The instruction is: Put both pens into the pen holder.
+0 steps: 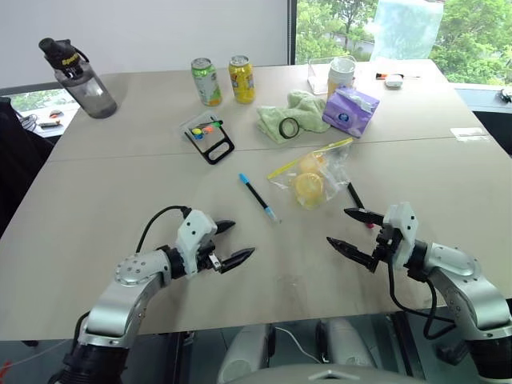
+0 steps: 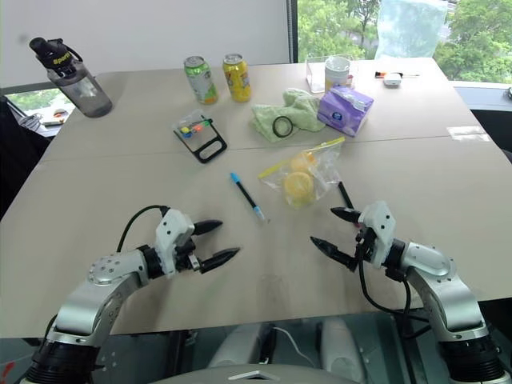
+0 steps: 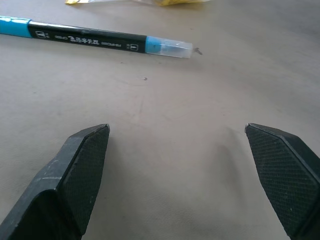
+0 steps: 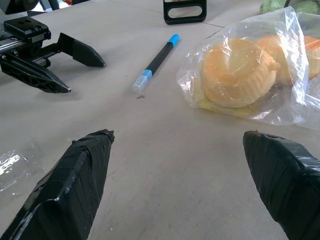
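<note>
I can see the second black pen [image 1: 352,190] meeting the edge of the bag of pastries, so I expect the bag [image 1: 310,178] to come loose and uncover the pen's far end when I lift the bag.
A black pen with blue ends [image 1: 258,196] lies on the table's middle, seen close in the left wrist view [image 3: 100,40]. A second black pen [image 1: 354,195] lies beside the pastry bag, its red end near my right gripper. The pen holder [image 1: 208,134], black-framed with clear walls and small coloured pieces, rests farther back on the left. My left gripper [image 1: 242,239] hovers open just short of the blue pen's pale tip. My right gripper [image 1: 337,226] is open too, with nothing between its fingers, facing the left gripper [image 4: 85,76].
A zip bag of pastries [image 1: 312,176] lies between the two pens. Farther back stand a dark water bottle [image 1: 80,76], two cans [image 1: 206,80], a green cloth [image 1: 292,116] with a black ring, a purple tissue pack [image 1: 350,110] and a white cup [image 1: 342,74].
</note>
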Action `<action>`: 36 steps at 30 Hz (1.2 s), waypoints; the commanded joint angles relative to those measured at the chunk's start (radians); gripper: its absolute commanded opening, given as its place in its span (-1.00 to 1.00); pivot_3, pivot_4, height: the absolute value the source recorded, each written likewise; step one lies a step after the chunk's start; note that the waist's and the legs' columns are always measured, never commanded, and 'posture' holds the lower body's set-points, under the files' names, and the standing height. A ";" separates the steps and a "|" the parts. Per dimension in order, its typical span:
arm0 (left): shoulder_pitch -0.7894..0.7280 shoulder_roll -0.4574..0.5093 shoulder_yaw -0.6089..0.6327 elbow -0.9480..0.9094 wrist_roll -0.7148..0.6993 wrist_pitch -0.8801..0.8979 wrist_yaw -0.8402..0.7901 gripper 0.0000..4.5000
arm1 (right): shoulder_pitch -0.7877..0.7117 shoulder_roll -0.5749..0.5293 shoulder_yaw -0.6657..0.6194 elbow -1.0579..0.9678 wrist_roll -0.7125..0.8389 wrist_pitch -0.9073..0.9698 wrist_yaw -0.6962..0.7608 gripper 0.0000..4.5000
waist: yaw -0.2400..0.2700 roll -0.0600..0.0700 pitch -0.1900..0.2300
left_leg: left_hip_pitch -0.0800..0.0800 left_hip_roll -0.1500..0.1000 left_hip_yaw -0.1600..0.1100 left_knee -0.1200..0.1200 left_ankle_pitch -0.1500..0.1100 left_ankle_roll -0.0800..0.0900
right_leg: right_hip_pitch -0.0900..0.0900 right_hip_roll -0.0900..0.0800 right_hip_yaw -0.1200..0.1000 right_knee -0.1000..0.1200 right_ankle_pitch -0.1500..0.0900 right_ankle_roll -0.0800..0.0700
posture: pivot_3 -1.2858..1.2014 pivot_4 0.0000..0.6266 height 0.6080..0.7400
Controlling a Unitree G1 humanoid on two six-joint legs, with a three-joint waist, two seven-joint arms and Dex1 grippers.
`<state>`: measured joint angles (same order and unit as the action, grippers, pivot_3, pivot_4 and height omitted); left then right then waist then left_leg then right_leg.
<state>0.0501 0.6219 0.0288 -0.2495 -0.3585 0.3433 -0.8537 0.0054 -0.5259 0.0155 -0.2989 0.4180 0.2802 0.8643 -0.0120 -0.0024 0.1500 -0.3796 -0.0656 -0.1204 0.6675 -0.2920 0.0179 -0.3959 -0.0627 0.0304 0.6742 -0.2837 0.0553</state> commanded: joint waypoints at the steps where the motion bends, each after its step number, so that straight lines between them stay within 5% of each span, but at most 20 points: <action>1: 0.023 -0.014 0.021 -0.050 -0.015 0.011 0.033 1.00 | -0.008 0.008 0.014 -0.003 0.000 -0.031 0.018 0.98 | -0.001 0.000 0.000 | 0.000 0.000 0.000 0.000 0.000 0.000 | 0.000 0.000 0.000 0.000 0.000 0.000 | 0.03 -0.52 1.00; 21: 0.045 0.014 0.051 -0.134 -0.107 0.059 -0.009 1.00 | -0.048 0.039 0.019 0.009 -0.037 -0.018 -0.071 0.98 | 0.001 0.000 0.000 | 0.000 0.000 0.000 0.000 0.000 0.000 | 0.000 0.000 0.000 0.000 0.000 0.000 | 0.03 -0.52 1.00; 32: -0.069 0.049 0.101 -0.101 -0.177 0.113 -0.028 1.00 | -0.392 0.199 0.055 0.214 -0.123 0.021 -0.258 0.98 | -0.005 0.000 0.000 | 0.000 0.000 0.000 0.000 0.001 -0.001 | -0.001 0.001 0.000 0.002 0.000 0.000 | 0.03 -0.52 1.00; 36: -0.070 0.052 0.101 -0.105 -0.167 0.110 -0.021 1.00 | -0.463 0.220 0.115 0.231 -0.172 0.257 -0.345 0.98 | -0.005 0.000 0.000 | -0.001 0.000 0.000 0.000 0.001 -0.001 | -0.003 0.000 0.000 0.002 0.000 0.000 | 0.03 -0.52 1.00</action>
<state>-0.0227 0.6647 0.1111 -0.3387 -0.5213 0.4569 -0.8767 -0.4401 -0.3048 0.1222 -0.0537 0.2616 0.4590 0.5515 -0.0167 -0.0022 0.1502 -0.3819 -0.0661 -0.1200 0.6675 -0.2915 0.0169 -0.3998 -0.0625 0.0307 0.6759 -0.2836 0.0551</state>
